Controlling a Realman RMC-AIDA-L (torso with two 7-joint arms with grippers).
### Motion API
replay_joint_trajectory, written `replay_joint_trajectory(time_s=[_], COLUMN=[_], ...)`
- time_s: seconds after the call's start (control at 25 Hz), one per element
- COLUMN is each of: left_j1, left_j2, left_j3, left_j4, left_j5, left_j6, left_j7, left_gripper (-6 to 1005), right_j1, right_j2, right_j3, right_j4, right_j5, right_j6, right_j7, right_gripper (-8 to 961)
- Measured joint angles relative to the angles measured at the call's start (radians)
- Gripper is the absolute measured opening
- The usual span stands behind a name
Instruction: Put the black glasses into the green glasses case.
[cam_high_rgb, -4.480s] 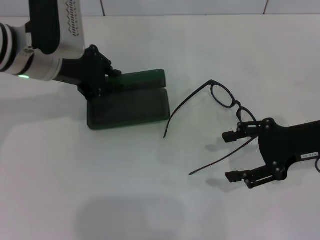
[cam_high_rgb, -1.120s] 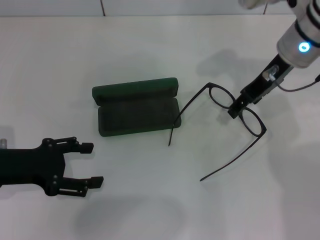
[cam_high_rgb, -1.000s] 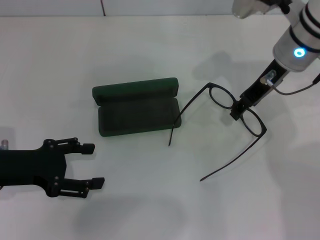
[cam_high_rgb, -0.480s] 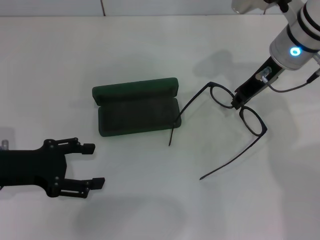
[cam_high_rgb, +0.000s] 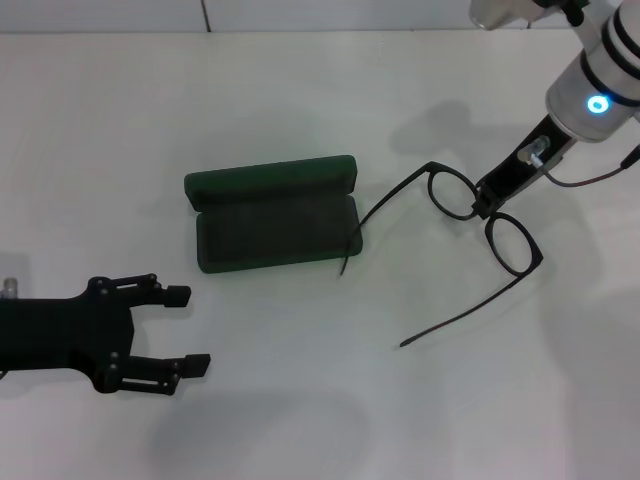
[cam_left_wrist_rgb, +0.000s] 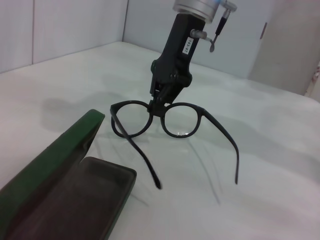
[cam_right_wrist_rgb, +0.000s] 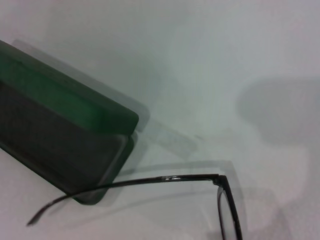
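Observation:
The robot's right gripper should hold the glasses while its left gripper folds the arms (cam_high_rgb: 397, 192), because both temple arms (cam_high_rgb: 470, 309) stick out unfolded and are too long for the green case.
The black glasses (cam_high_rgb: 513, 243) hang right of the case with both temple arms unfolded. My right gripper (cam_high_rgb: 484, 205) comes down from the far right and is shut on their bridge. In the left wrist view the right gripper (cam_left_wrist_rgb: 159, 102) pinches the glasses (cam_left_wrist_rgb: 182, 120) between the lenses, and the temple tips float just above the table. The green glasses case (cam_high_rgb: 275, 222) lies open at the table's middle, lid hinged toward the far side, dark lining up. One temple arm (cam_right_wrist_rgb: 150, 181) ends close to the case (cam_right_wrist_rgb: 60, 115). My left gripper (cam_high_rgb: 187, 330) rests open at the near left, holding nothing.
The white table (cam_high_rgb: 300, 400) carries only the case, and a wall runs along its far edge. In the left wrist view the open case (cam_left_wrist_rgb: 60, 190) sits close in front of that camera.
The right gripper has lifted the glasses a little and shifted them slightly right; the temple tip near the case has come off the table. The left arm has moved away from the case to the near left.

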Motion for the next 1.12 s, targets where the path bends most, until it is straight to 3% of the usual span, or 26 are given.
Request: replay_joint_trajectory(time_s=[0.2, 0.44, 0.6, 0.72, 0.84, 1.12], left_j1=[0.001, 0.01, 0.01, 0.001, -0.029, -0.125], left_j2=[-0.006, -0.027, -0.037, -0.041, -0.04, -0.04], left_j3=[0.0, -0.049, -0.074, -0.075, -0.07, -0.091], left_j4=[0.0, -0.015, -0.057, -0.084, -0.14, -0.276], left_j5=[-0.002, -0.003, -0.002, -0.014, -0.018, -0.037], left_j6=[0.0, -0.009, -0.023, -0.01, 0.034, 0.047], left_j7=[-0.008, -0.071, -0.072, -0.083, -0.077, -0.039], left_gripper=[889, 888, 888, 888, 855, 721], right_j1=[-0.047, -0.131, -0.181, -0.208, -0.222, -0.248], right_j2=[-0.011, -0.035, -0.068, -0.076, -0.071, 0.002], right_j3=[0.019, 0.126, 0.174, 0.188, 0.191, 0.188], right_j4=[-0.085, -0.238, -0.304, -0.323, -0.326, -0.276], right_j5=[0.001, 0.018, 0.134, 0.218, 0.268, 0.447], right_j6=[-0.059, -0.108, -0.089, -0.042, -0.009, 0.051], right_j7=[-0.005, -0.017, -0.051, -0.098, -0.136, -0.289], right_gripper=[52, 52, 52, 52, 52, 52])
